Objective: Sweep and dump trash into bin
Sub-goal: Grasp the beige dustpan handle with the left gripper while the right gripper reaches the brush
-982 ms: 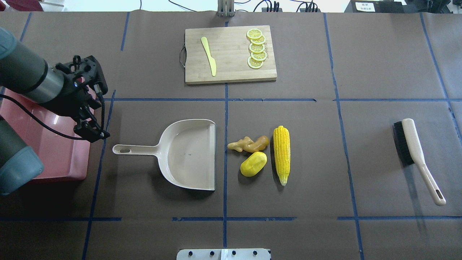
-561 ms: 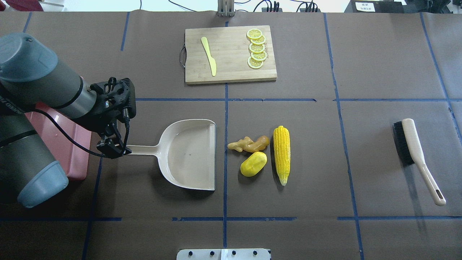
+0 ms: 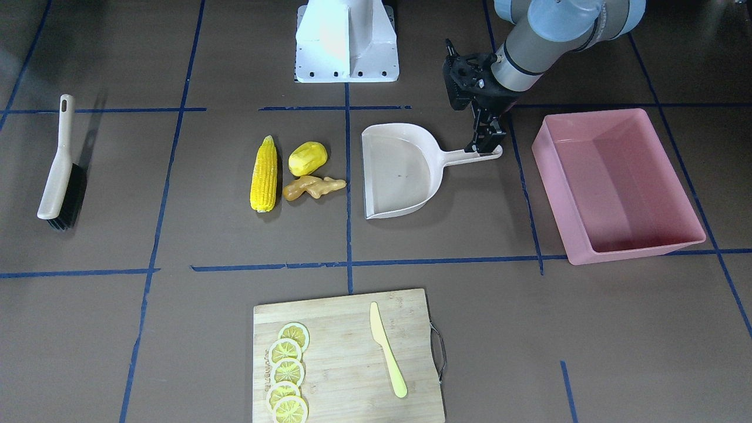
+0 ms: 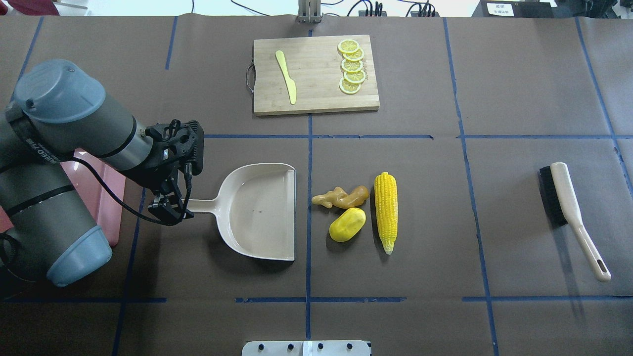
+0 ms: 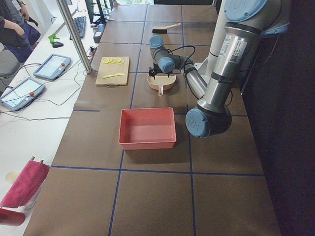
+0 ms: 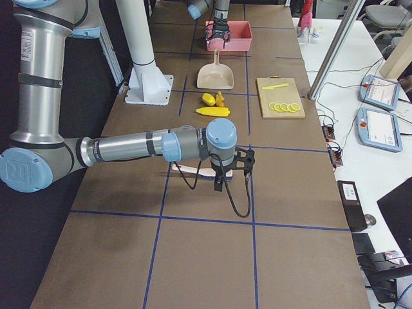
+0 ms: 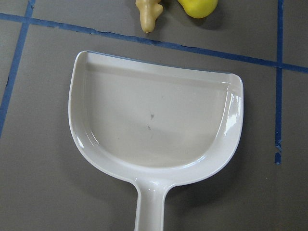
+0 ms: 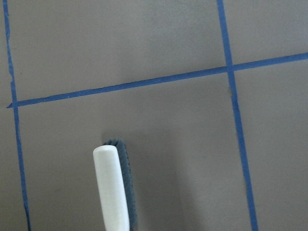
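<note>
The brush handle lies clear and crosses the way my right gripper closes. I go on moving toward the handle's middle (image 3: pixel 66 122) until the fingers are on both sides of it.
The trash lies in the table's middle: a yellow corn cob (image 4: pixel 386 211), a yellow potato lump (image 4: pixel 347 224) and a tan ginger root (image 4: pixel 341 197), all just right of the beige dustpan's (image 4: pixel 257 212) open edge. My left gripper (image 4: pixel 170 207) hangs over the end of the dustpan handle, fingers pointing down and apparently open astride it (image 3: pixel 486 144). The pink bin (image 3: pixel 552 176) stands empty beyond the handle, partly hidden by my left arm in the overhead view. My right gripper (image 6: pixel 219 183) shows only in the exterior right view, above the brush (image 4: pixel 568 212); I cannot tell its state.
A wooden cutting board (image 4: pixel 316 74) with lemon slices (image 4: pixel 351 66) and a pale yellow knife (image 4: pixel 287 76) lies at the far side. The robot's white base (image 3: pixel 346 41) stands at the near edge. Blue tape lines cross the brown table.
My left arm has swung right, from above the bin to the end of the dustpan handle. The dustpan, trash and brush have not moved.
</note>
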Motion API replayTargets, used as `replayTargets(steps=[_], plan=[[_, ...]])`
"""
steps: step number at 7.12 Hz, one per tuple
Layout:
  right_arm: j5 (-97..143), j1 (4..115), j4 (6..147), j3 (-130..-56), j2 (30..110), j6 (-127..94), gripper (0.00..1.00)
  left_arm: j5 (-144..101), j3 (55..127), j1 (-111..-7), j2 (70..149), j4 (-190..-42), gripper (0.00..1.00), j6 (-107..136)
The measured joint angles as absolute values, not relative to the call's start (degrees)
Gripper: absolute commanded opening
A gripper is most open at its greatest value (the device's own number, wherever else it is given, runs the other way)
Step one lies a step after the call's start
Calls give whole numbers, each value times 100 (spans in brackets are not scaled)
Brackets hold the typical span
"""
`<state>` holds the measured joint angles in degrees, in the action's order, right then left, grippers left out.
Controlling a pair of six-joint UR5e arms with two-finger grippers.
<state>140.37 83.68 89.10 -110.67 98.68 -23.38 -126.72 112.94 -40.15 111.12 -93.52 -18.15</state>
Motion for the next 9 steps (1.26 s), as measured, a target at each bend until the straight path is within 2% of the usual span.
replayTargets(steps=[2,4,6,9], plan=[[13700,7544,8549,-11501,9917,-3720,100,-12660,11230,-4011,11076,-9455,99,-1930],[13646,7217,7974,-11685,10223,-4334,99,-12657,11112,-4010,11052,-9660,99,-2061],[13497,6835,7406,-11736,10739,-4627,99,-12656,11079,-4008,11054,-9720,99,-2081],[12746,5672,7071,-11673,10893,-5277,99,-12656,11075,-4008,11067,-9729,99,-2083]])
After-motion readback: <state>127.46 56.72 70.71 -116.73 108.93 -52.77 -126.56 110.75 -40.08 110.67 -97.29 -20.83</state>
